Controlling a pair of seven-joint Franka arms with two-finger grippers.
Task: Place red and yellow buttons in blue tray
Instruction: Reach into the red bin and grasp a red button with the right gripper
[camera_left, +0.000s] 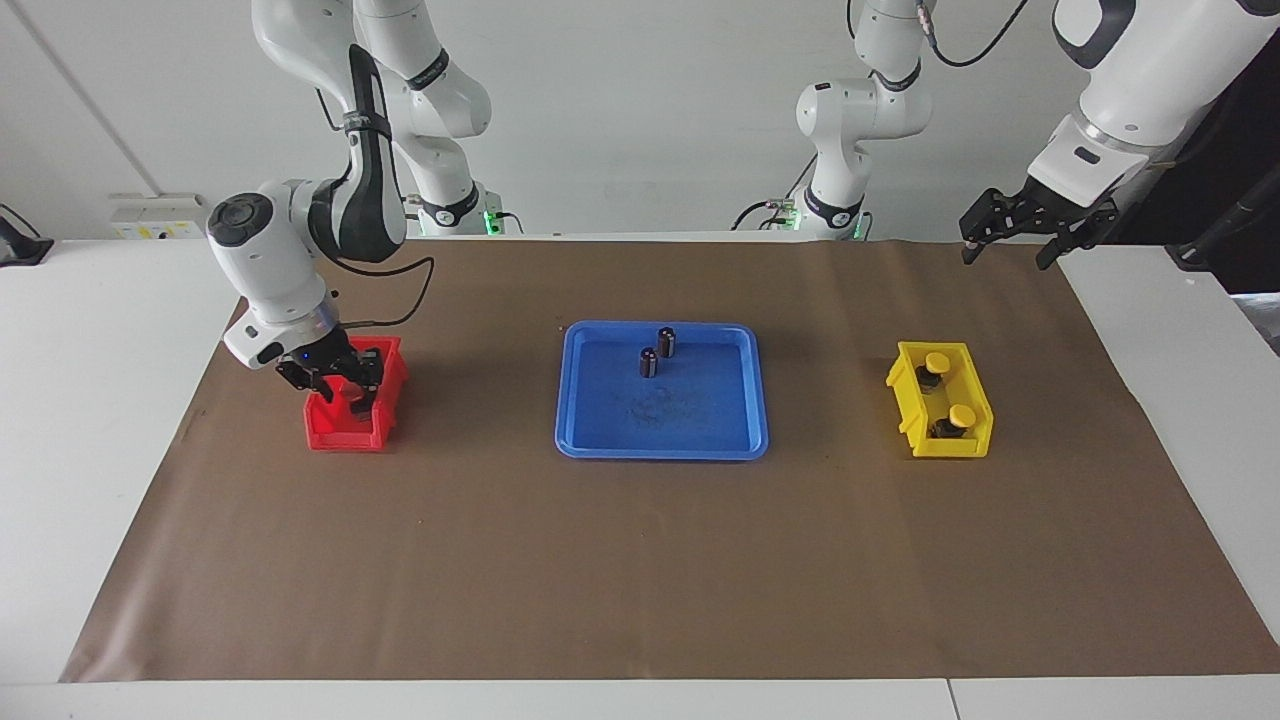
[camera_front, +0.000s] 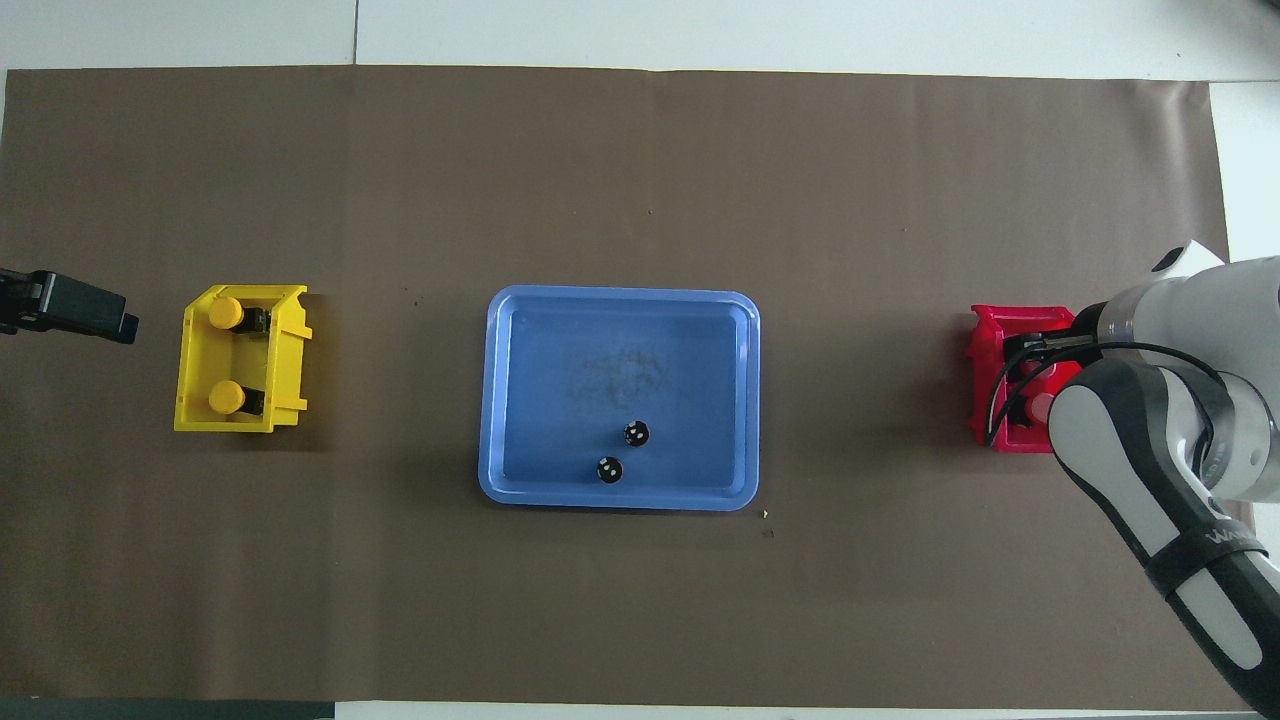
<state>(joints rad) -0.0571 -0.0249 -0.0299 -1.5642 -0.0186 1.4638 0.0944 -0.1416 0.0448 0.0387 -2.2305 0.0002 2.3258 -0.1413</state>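
The yellow cap (camera_front: 226, 313) and a dark body (camera_front: 254, 320) are joined end to end. Both will come out together when I lift the yellow button.
My right gripper (camera_left: 345, 385) reaches down into the red bin (camera_left: 340, 436) at the right arm's end of the table. One red button cap (camera_front: 1041, 406) shows beside the fingers in the overhead view; the arm hides the rest of the red bin (camera_front: 985, 335). Whether a button is gripped does not show. Two yellow buttons (camera_left: 937, 362) (camera_left: 962, 415) sit in the yellow bin (camera_left: 945, 446), the same yellow buttons (camera_front: 226, 313) (camera_front: 226, 397) in the overhead view. The blue tray (camera_left: 700, 420) (camera_front: 560, 380) lies mid-table. My left gripper (camera_left: 1003, 253) (camera_front: 100, 318) waits open in the air at the left arm's end.
Two dark cylinders (camera_left: 667, 342) (camera_left: 649, 362) without coloured caps stand in the blue tray near its rim closest to the robots. A brown mat (camera_left: 640, 560) covers the table. The yellow bin (camera_front: 190, 420) stands toward the left arm's end.
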